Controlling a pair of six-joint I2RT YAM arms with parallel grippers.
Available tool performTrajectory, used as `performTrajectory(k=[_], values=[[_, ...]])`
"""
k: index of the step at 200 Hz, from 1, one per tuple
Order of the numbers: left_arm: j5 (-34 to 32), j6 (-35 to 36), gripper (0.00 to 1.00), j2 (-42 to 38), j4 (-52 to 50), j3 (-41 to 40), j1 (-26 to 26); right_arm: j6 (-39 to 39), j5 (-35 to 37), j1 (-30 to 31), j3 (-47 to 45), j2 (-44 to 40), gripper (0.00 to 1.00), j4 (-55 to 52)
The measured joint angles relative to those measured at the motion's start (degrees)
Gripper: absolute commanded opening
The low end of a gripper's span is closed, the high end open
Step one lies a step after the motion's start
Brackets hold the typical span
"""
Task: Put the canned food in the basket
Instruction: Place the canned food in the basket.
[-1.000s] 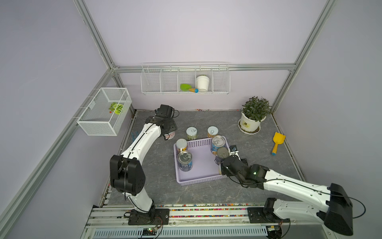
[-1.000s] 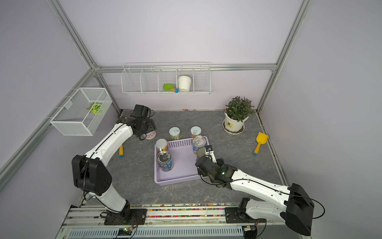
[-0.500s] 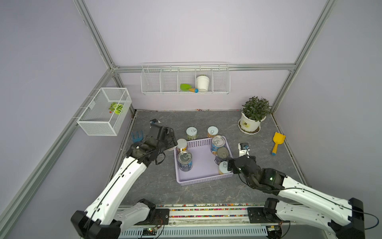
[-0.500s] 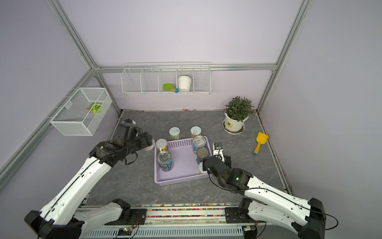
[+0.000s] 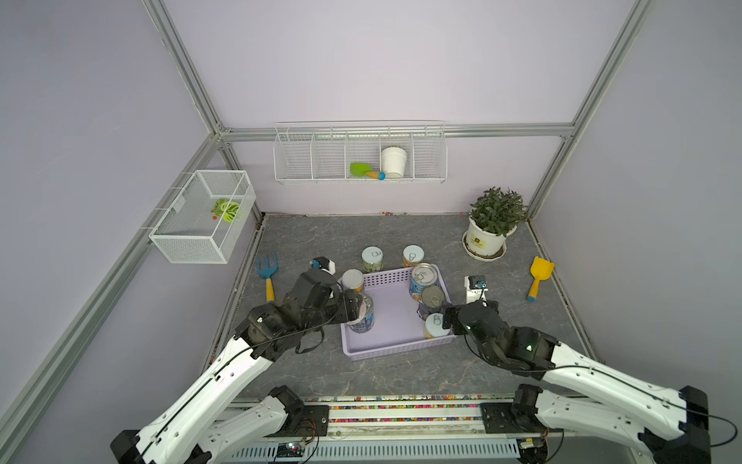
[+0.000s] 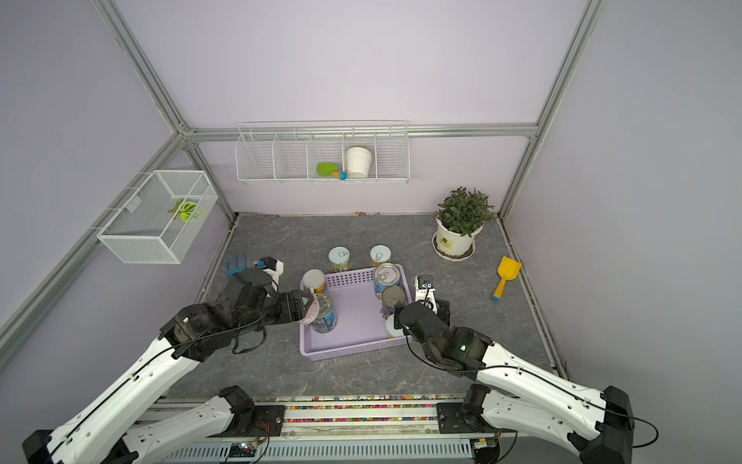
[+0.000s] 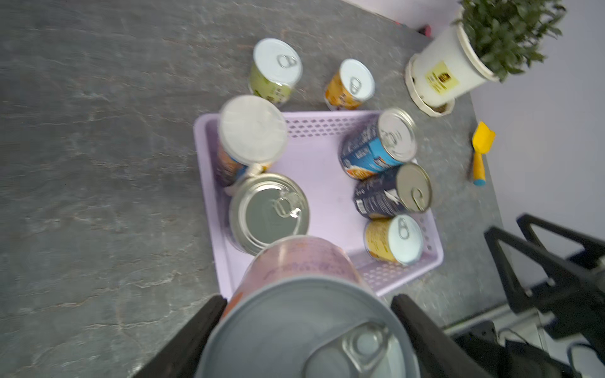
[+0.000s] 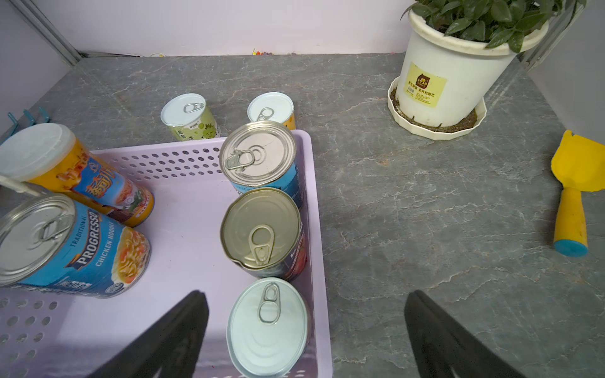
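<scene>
The basket's corner (image 6: 316,345) next to the tall blue can is free, so my left gripper should keep carrying the pink-labelled can there until it rests on the basket's bottom (image 6: 323,342).
The lilac basket (image 5: 395,349) (image 6: 349,347) lies mid-table. My left gripper (image 5: 357,309) (image 7: 307,304) is shut on a pink-labelled can (image 7: 294,261) (image 6: 312,309), held over the basket's left side beside a tall blue can (image 5: 365,319) (image 8: 65,248). A white-lidded orange can (image 5: 352,280), another blue can (image 5: 422,279) and a dark can (image 5: 431,299) are also in the basket. My right gripper (image 5: 447,321) (image 8: 306,297) is open above a small white-topped can (image 8: 268,327) in the near right corner. A green-labelled can (image 5: 372,259) and a yellow-labelled can (image 5: 413,255) stand behind the basket.
A potted plant (image 5: 492,229) stands at the back right, with a yellow shovel (image 5: 538,277) by the right wall. A blue rake (image 5: 267,275) lies at the left edge. White wire baskets (image 5: 359,158) (image 5: 200,217) hang on the walls.
My left arm has swung from the back left corner to the basket's left side, carrying the can. My right arm has shifted slightly to the right, jaws still open.
</scene>
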Motion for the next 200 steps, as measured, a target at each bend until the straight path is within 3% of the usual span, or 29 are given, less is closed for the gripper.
performTrajectory(k=[67,200], values=[[4.3,-1.7,0.58,2.4,3.0,-10.4,-2.1,-1.9,2.1,-0.1,3.5,1.4,0.98,0.5],[4.0,-2.1,0.59,15.1,13.0,-14.3,-2.4,-2.0,2.3,-0.5,3.7,1.4,0.98,0.8]])
